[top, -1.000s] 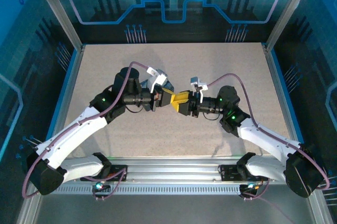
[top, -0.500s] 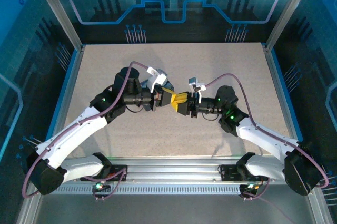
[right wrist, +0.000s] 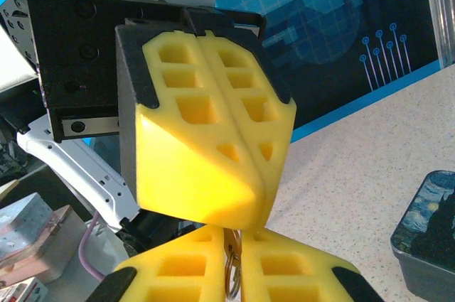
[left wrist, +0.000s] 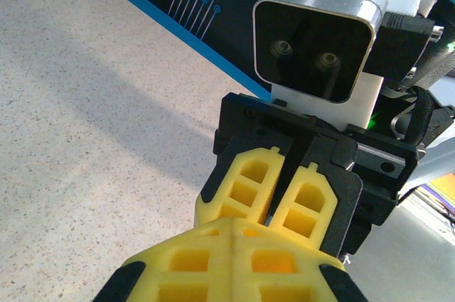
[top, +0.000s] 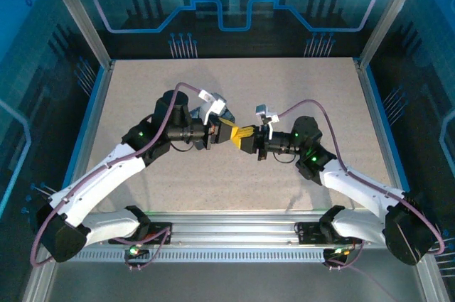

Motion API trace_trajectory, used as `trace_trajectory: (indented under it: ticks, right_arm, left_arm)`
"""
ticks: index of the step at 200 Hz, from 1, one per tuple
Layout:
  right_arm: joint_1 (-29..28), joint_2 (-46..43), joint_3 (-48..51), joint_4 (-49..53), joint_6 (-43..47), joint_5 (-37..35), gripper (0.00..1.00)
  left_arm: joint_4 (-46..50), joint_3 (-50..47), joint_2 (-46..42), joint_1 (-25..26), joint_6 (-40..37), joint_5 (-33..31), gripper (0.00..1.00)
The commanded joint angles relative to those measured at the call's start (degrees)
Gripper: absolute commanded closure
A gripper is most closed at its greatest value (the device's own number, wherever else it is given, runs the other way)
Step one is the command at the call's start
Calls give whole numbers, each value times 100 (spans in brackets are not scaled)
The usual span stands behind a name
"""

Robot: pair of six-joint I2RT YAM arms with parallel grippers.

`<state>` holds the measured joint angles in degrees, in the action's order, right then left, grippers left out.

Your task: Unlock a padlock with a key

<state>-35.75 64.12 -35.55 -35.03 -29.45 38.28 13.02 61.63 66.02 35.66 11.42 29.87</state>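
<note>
My right gripper is holding the key, and the box (top: pixel 226 111) stands on my left gripper's side. Next, my left gripper slides the box toward the middle (top: pixel 234 156) first.
My two grippers meet tip to tip above the middle of the table. The right gripper (top: pixel 242 136) (right wrist: pixel 234 239) has its yellow pads shut on the key (right wrist: pixel 234 249). The key's metal ring (right wrist: pixel 232 275) hangs in the seam between the pads. The left gripper (top: pixel 232 132) (left wrist: pixel 233 227) is shut, and its tips (right wrist: pixel 259 206) touch the right gripper's tips just above the key. Whether the key's top end is pinched in the left seam I cannot tell. In the left wrist view a narrow slit shows between the right gripper's fingers (left wrist: pixel 249 178). The padlock is hidden.
The blue-and-yellow printed box (right wrist: pixel 430 234) stands on the speckled table (top: pixel 298 89) just beyond the grippers. Aluminium posts and blue panels wall the table in on the left, right and far sides.
The right gripper's jaws have closed in from a visible gap to nearly together on the key. The right arm has edged slightly left toward the left gripper, which has stayed in place.
</note>
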Motion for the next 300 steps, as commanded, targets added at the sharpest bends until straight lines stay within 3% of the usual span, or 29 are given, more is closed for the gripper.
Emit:
trace_trajectory:
  ticks: [1,43,67,85,117,148,177,246,300]
  right_arm:
    - [-84,-145,48,40,103,-104,91]
    - [-79,-160,22,210,182,-108,100]
    - [-80,-197,22,405,250,-200,100]
    - [-77,-237,31,578,282,-337,100]
    - [-65,-402,4,1354,518,-855,100]
    - [-46,-581,-13,2317,714,-1559,100]
    - [-22,-713,-45,3101,734,-2411,100]
    - [174,-1157,204,3766,550,-3126,100]
    - [216,-1331,334,4085,521,-3302,100]
  left_arm:
    - [-32,121,17,-55,-138,92,100]
    - [-5,122,6,-59,-166,81,100]
    - [-9,148,-8,-64,-165,54,100]
    - [-43,157,-14,-77,-141,-40,70]
    - [-69,115,-39,-275,83,-451,42]
    - [-77,-44,146,-711,443,-790,30]
    - [189,28,729,-862,267,-1679,20]
    - [453,1118,2756,-1052,34,-2409,17]
    - [732,2013,3929,-1044,-24,-2267,19]
